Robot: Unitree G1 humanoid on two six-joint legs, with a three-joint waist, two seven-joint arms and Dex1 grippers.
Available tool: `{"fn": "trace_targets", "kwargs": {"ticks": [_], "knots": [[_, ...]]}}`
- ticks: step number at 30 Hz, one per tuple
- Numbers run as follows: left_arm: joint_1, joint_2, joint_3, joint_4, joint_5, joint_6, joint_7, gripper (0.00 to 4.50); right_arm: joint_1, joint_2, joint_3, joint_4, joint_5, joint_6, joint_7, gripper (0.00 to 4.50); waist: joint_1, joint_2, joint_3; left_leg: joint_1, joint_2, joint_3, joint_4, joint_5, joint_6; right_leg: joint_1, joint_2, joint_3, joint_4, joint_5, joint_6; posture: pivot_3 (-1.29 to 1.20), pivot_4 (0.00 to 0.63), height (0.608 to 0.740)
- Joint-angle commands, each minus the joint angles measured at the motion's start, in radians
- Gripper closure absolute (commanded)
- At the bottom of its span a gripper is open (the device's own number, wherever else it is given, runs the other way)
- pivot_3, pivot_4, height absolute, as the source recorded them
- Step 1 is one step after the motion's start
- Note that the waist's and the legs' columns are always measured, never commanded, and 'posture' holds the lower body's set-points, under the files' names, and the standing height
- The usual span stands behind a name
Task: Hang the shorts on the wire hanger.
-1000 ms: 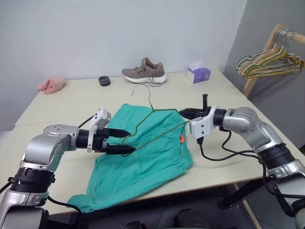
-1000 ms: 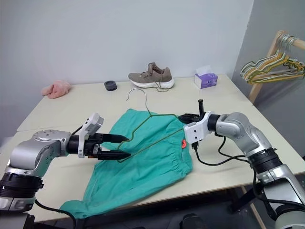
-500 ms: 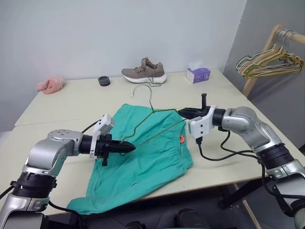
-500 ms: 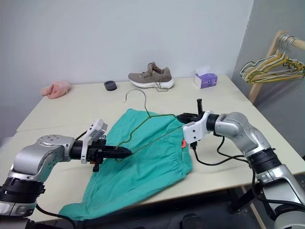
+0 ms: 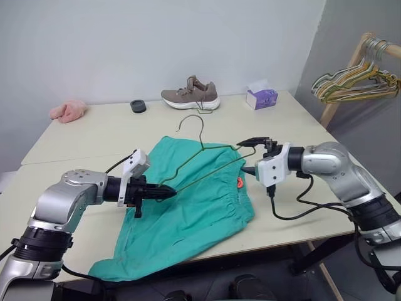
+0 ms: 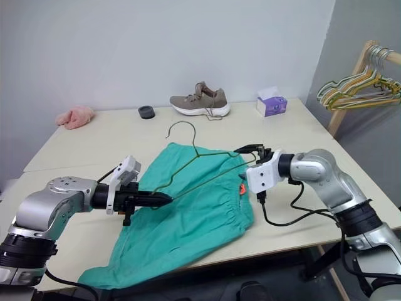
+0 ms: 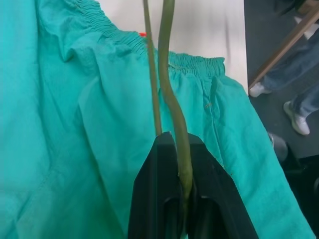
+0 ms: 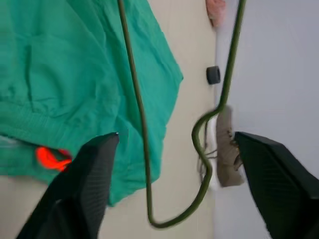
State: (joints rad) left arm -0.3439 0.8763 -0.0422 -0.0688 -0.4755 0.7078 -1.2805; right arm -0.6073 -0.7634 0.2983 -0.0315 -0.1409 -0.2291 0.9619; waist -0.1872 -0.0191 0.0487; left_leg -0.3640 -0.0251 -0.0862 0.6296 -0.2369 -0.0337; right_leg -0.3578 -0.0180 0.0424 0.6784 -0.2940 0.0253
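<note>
The cloth [image 5: 232,204] beside the orange-red tag is puckered by gathers, so the shorts' waistband [image 5: 243,199] will stretch wide over the wire hanger's corners when the robot pulls it.
The teal-green shorts [image 5: 188,207] lie flat on the table, with their orange-red tag [image 5: 239,182] near the waistband and one leg hanging over the front edge. The wire hanger [image 5: 202,135] is held tilted above them, hook pointing up and away. My left gripper [image 5: 168,193] is shut on the hanger's left corner; in the left wrist view the wire [image 7: 172,99] runs out from between the closed fingertips [image 7: 167,144]. My right gripper [image 5: 248,155] stands open at the hanger's right corner. In the right wrist view the wire [image 8: 137,99] passes between its spread fingers [image 8: 94,169] without touching them.
A brown shoe [image 5: 190,94], a small black round object [image 5: 138,106], a purple tissue box [image 5: 260,96] and a pink cloth [image 5: 67,111] sit along the table's far side. A wooden rack with a bunch of coloured hangers [image 5: 354,78] stands off the table to the right.
My left gripper closed on the hanger's left corner. My right gripper, shut at the right corner before, has opened, let go and drawn back a little to the right.
</note>
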Motion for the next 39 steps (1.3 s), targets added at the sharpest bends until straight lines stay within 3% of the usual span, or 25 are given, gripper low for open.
{"fn": "trace_targets", "kwargs": {"ticks": [1,8,15,18,29,35,39], "knots": [[-0.003,0.044,-0.015,-0.027,0.039,-0.076,-0.034,4.5,-0.012,-0.042,-0.075,-0.128,0.147,0.259,0.111,0.02,0.0,0.0,0.0,0.0,0.0,0.0,0.0,0.0,0.0,0.0,0.0,0.0,0.0,0.0,0.0,-0.18,0.0,0.74],[-0.028,0.08,-0.071,-0.051,0.09,-0.18,-0.098,4.5,-0.053,-0.037,0.026,-0.168,0.147,0.475,0.247,0.02,-0.001,0.001,0.001,0.0,0.001,0.0,0.0,0.0,0.0,0.0,0.0,-0.001,0.0,-0.001,-0.002,-0.19,0.0,0.74],[-0.04,0.08,-0.085,-0.085,0.094,-0.189,-0.112,4.5,-0.105,0.017,0.157,-0.099,0.088,0.518,0.332,0.02,-0.005,0.002,0.001,0.0,0.001,0.0,-0.001,0.0,0.0,-0.001,0.0,-0.001,0.0,-0.001,-0.001,-0.17,0.0,0.74],[-0.032,0.086,-0.081,-0.095,0.095,-0.191,-0.115,4.5,-0.103,0.039,0.169,-0.102,0.092,0.55,0.344,0.66,-0.004,0.001,0.002,0.0,0.001,0.0,-0.001,0.0,0.0,-0.001,0.0,-0.001,0.0,-0.002,-0.001,-0.17,0.0,0.74],[-0.019,0.081,-0.071,-0.108,0.091,-0.197,-0.113,4.5,-0.078,0.038,0.188,-0.102,0.079,0.588,0.373,4.48,0.0,0.001,0.002,0.0,0.001,-0.001,0.0,0.0,0.0,-0.001,0.0,-0.002,0.0,-0.002,-0.001,-0.17,0.0,0.74],[-0.025,0.055,-0.057,-0.092,0.075,-0.196,-0.091,4.5,-0.064,0.022,0.181,-0.115,0.086,0.597,0.385,4.48,-0.001,0.001,0.002,0.0,0.001,-0.001,0.0,0.0,0.0,-0.001,0.0,-0.002,0.0,-0.002,-0.001,-0.17,0.0,0.74],[-0.042,0.018,-0.022,-0.032,0.074,-0.204,-0.044,3.49,-0.04,-0.003,0.159,-0.137,0.107,0.62,0.392,4.5,0.001,0.0,0.003,0.0,0.001,-0.001,0.0,0.0,0.0,0.0,0.0,-0.002,0.0,-0.002,-0.001,-0.17,0.0,0.74]]}}
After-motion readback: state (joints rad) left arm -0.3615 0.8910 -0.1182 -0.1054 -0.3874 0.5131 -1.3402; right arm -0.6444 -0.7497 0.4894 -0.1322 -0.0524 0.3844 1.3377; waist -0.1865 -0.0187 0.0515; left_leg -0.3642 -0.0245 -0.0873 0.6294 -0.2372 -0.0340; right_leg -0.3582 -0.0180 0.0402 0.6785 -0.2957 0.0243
